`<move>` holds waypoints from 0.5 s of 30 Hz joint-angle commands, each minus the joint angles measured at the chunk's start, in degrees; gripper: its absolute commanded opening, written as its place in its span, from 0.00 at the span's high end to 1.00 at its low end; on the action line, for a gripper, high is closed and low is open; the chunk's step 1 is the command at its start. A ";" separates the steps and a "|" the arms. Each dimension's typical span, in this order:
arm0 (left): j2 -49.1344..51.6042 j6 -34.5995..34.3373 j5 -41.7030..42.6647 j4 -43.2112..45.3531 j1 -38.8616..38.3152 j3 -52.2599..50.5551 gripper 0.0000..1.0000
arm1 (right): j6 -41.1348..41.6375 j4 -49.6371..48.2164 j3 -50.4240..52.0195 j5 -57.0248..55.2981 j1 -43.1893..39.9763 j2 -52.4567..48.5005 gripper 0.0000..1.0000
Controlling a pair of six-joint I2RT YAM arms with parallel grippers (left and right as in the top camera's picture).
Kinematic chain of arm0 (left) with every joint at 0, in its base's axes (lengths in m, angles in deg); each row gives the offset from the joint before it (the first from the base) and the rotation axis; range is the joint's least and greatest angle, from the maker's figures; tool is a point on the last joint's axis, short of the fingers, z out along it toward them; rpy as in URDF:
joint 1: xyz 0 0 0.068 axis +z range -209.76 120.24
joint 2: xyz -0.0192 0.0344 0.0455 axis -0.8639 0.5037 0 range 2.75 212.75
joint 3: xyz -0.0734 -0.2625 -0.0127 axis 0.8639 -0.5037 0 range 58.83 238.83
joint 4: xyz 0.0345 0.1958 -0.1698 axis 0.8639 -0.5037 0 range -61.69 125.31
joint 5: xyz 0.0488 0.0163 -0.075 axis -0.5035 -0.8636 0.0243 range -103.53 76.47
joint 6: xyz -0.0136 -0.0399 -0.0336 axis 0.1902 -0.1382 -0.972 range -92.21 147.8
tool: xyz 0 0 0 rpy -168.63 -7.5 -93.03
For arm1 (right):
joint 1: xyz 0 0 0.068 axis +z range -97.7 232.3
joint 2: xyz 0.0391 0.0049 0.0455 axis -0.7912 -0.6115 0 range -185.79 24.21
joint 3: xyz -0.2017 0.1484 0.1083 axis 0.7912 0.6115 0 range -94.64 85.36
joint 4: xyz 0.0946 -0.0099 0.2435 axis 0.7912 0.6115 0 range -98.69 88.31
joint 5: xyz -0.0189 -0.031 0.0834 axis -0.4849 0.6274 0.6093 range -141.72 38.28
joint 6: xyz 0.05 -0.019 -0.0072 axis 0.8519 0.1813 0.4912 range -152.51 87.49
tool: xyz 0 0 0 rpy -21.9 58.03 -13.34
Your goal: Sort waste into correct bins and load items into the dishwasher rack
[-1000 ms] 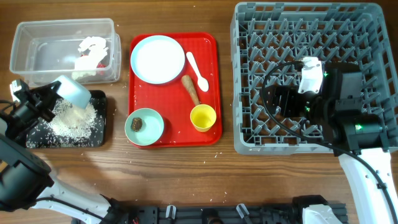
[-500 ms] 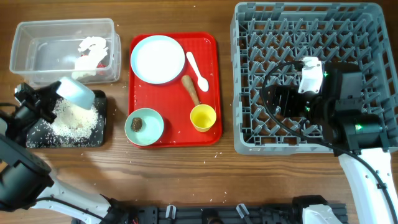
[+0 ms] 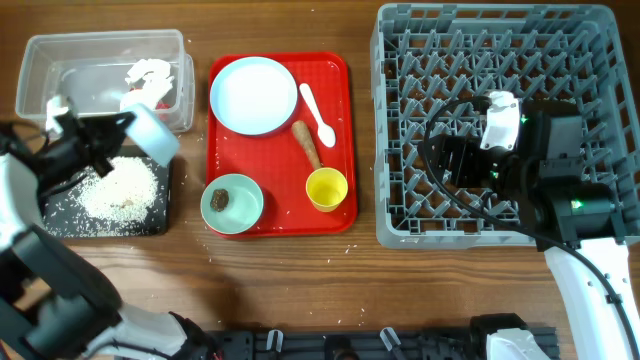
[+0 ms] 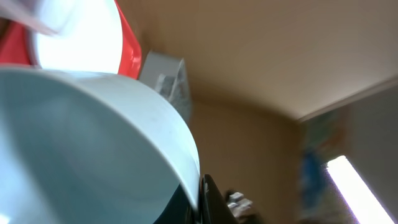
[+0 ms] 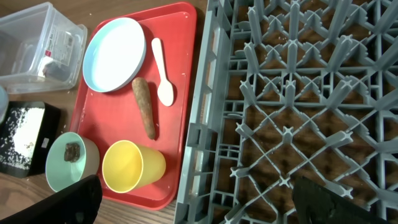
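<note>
I should keep carrying the whitish bowl (image 3: 153, 135), which is empty, with my left gripper until I let it go between the pale blue plate and green bowl, where space (image 3: 262, 157) is open.
My left gripper (image 3: 112, 130) is shut on the rim of the whitish bowl (image 3: 153, 131) and holds it tilted above the black tray's (image 3: 60, 222) far right corner, beside the clear tub (image 3: 70, 60). The bowl fills the left wrist view (image 4: 81, 143), with my finger (image 4: 201, 198) on its rim. A pile of white rice (image 3: 118, 188) lies on the black tray. The crumpled wrapper (image 3: 147, 84) lies in the clear tub. My right gripper (image 3: 447, 160) (image 5: 205, 208) is open and empty over the dishwasher rack (image 3: 560, 40).
The red serving tray (image 3: 335, 70) holds the pale blue plate (image 3: 254, 95), white spoon (image 3: 318, 113), brown stick (image 3: 306, 143), yellow cup (image 3: 327, 188) and the green bowl (image 3: 243, 210) with a brown lump (image 3: 220, 198). Loose rice grains lie scattered on the wood in front of the red tray.
My left gripper has swung the whitish bowl up and to the right, off the rice pile toward the clear tub. The right arm has not moved.
</note>
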 commanded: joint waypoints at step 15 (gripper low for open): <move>-2.75 -1.53 -88.13 9.11 -62.73 1.03 0.96 | 0.59 -0.17 -1.20 -0.39 0.39 -0.50 0.00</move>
